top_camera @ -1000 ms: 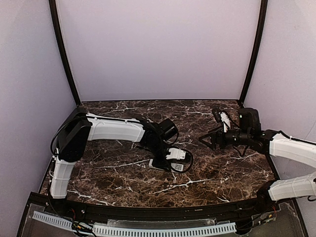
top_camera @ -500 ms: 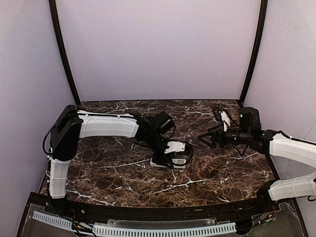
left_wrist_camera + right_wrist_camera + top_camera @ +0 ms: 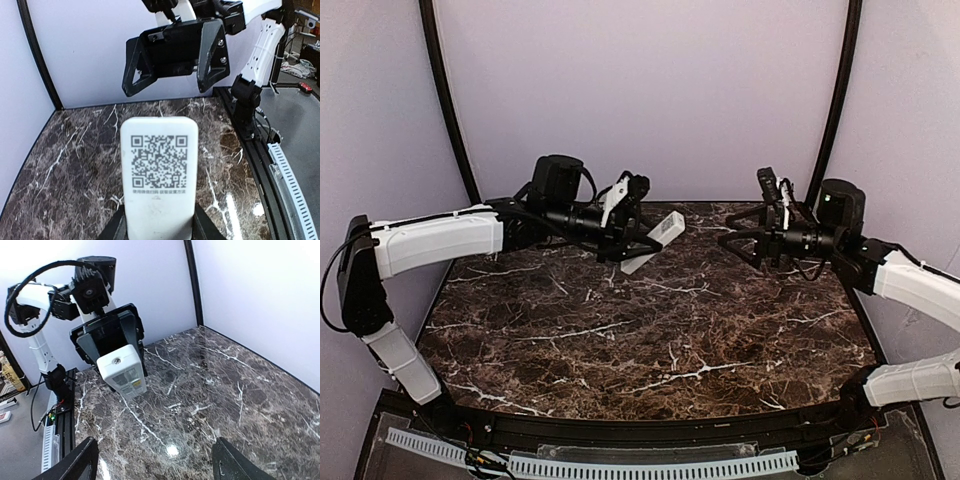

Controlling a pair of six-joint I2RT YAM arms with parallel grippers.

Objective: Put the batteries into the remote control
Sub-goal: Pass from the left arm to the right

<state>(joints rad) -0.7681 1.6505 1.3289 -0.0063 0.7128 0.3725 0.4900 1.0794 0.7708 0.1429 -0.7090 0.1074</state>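
Note:
My right gripper should take the remote control's loose end (image 3: pixel 677 220) and put the remote control down with its buttons up, because my left gripper is holding it with its QR-code side (image 3: pixel 159 161) up.
My left gripper (image 3: pixel 634 243) is shut on the white remote control (image 3: pixel 656 238) and holds it in the air above the back of the table, its free end pointing at my right gripper (image 3: pixel 738 238). In the left wrist view the remote (image 3: pixel 159 175) shows a QR-code side, with the gripper (image 3: pixel 159 231) clamping its near end. In the right wrist view the remote (image 3: pixel 122 372) shows its small display and buttons. My right gripper (image 3: pixel 155 466) is open and empty, raised and facing the remote a short way off. The batteries are not in view.
The dark marble table (image 3: pixel 650 340) lies below both arms. Purple walls enclose the back and sides, with black posts (image 3: pixel 448 110) at the back corners. A black rail (image 3: pixel 620 430) runs along the front edge.
My left arm has lifted the remote off the middle of the table and swung it up and toward the back. My right gripper has risen a little and still faces it.

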